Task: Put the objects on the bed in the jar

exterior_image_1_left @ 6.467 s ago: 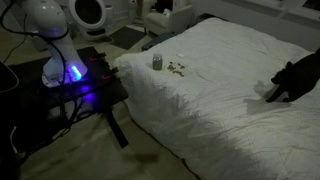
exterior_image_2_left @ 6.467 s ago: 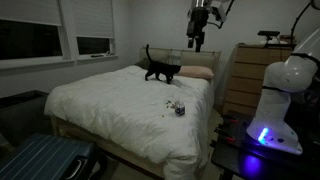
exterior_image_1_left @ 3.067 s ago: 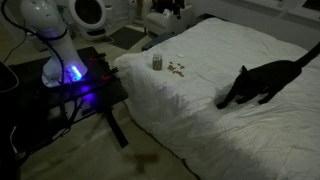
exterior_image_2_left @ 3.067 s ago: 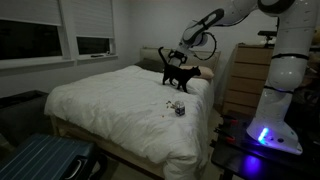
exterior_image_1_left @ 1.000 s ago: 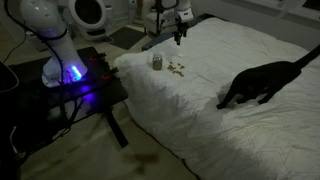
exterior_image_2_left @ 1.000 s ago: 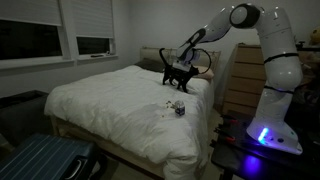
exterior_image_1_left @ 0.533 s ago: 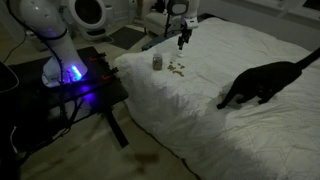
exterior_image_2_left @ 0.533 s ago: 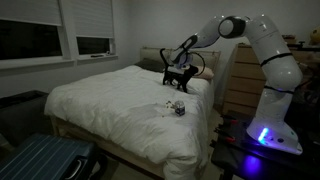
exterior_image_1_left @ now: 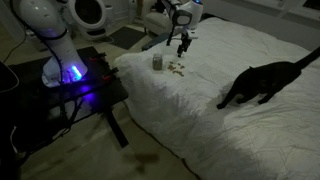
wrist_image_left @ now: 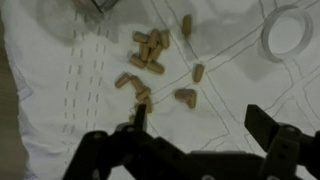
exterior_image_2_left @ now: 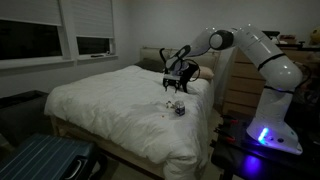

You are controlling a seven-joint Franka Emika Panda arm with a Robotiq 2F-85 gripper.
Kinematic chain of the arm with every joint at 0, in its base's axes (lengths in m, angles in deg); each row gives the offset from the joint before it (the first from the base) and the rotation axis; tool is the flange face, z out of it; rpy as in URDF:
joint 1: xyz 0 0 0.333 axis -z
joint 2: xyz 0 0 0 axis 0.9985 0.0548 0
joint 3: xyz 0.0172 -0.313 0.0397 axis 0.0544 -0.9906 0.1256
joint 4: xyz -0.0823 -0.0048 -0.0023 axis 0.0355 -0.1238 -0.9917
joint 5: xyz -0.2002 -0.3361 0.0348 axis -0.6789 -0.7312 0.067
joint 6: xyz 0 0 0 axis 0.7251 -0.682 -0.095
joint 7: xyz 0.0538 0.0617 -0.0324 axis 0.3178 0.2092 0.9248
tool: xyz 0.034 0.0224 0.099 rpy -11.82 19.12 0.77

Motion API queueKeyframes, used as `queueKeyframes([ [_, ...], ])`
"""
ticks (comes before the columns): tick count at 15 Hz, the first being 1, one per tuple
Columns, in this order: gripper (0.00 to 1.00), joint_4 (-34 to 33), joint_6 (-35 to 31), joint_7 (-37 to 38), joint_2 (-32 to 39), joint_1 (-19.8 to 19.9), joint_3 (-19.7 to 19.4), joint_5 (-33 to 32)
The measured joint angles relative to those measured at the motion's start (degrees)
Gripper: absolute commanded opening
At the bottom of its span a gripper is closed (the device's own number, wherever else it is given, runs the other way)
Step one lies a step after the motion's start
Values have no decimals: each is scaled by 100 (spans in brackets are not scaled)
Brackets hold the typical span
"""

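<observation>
The olive-brown pair lies clear of the cluster and lines up with the gap between the robot's open fingers, so the gripper keeps going down until the fingers are on either side of the pair [wrist_image_left: 186, 98].
Several small olive-brown objects [wrist_image_left: 150, 50] lie scattered on the white quilted bed [wrist_image_left: 60, 90]; in an exterior view they are a small cluster [exterior_image_1_left: 176, 68]. The jar [exterior_image_1_left: 157, 62] stands upright beside them; from the wrist it shows at top left, and it is also seen near the bed's edge [exterior_image_2_left: 180, 109]. My gripper [wrist_image_left: 200, 125] hangs open above the pieces with nothing between its dark fingers [wrist_image_left: 265, 125]. It hovers a little above the cover in both exterior views [exterior_image_1_left: 183, 45] [exterior_image_2_left: 172, 86].
A black cat [exterior_image_1_left: 262, 83] stands on the bed, well away from the jar; in an exterior view it is right behind the arm [exterior_image_2_left: 186, 72]. The robot base [exterior_image_1_left: 62, 70] glows blue on a dark stand beside the bed. A wooden dresser [exterior_image_2_left: 240, 75] stands by the headboard.
The arm has come down and moved over the scattered pieces, closer to the bed cover. The gripper has stayed open. The cat has walked a little way across the bed and then stopped.
</observation>
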State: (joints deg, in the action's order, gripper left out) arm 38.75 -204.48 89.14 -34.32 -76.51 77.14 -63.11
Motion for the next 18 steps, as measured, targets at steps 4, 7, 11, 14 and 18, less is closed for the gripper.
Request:
queueKeyframes([
  [4,100,-505,-6,36,499,41,0,0],
  [7,100,-843,0,74,830,99,0,0],
  [11,100,-1266,97,274,1248,180,0,-4],
  [14,100,-1566,222,403,1481,217,0,-4],
  [18,100,-1928,326,584,1741,255,4,-4],
])
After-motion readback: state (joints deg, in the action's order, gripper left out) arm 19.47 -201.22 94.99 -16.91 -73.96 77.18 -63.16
